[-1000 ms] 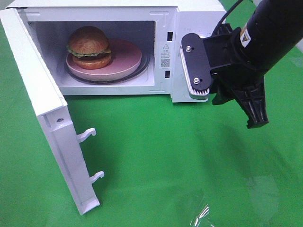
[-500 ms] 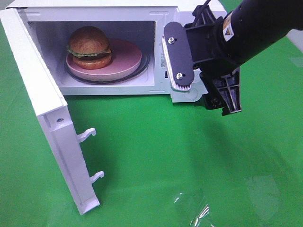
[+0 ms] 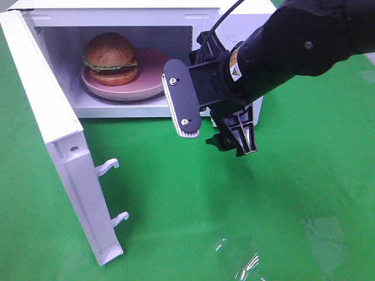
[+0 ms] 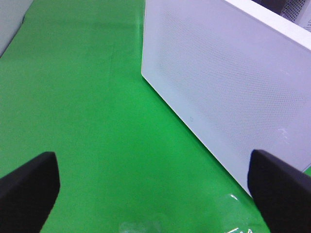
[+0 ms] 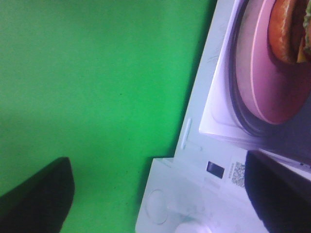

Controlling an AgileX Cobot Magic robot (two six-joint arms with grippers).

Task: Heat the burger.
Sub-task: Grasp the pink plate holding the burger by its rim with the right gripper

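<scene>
The pink plate's front rim is clear of the burger, so the robot's right gripper should go on toward the plate before its open fingers are on both sides of that rim.
The burger, with golden-brown bun, green lettuce and dark patty, sits on the left part of a round pink plate inside the open white microwave. My right gripper is open and empty. It hangs in front of the microwave's right front, one finger just right of the plate. In the right wrist view the burger and the plate show beyond the gripper. My left gripper is open and empty over the green cloth, out of the exterior high view.
The microwave door stands open to the front left, with two latch hooks. A green cloth covers the table. A white dotted panel of the microwave fills the upper right of the left wrist view. A clear plastic scrap lies near the front.
My right gripper has moved left and down, from the microwave's right side to in front of its control panel, close to the opening. The burger, plate and door have not moved.
</scene>
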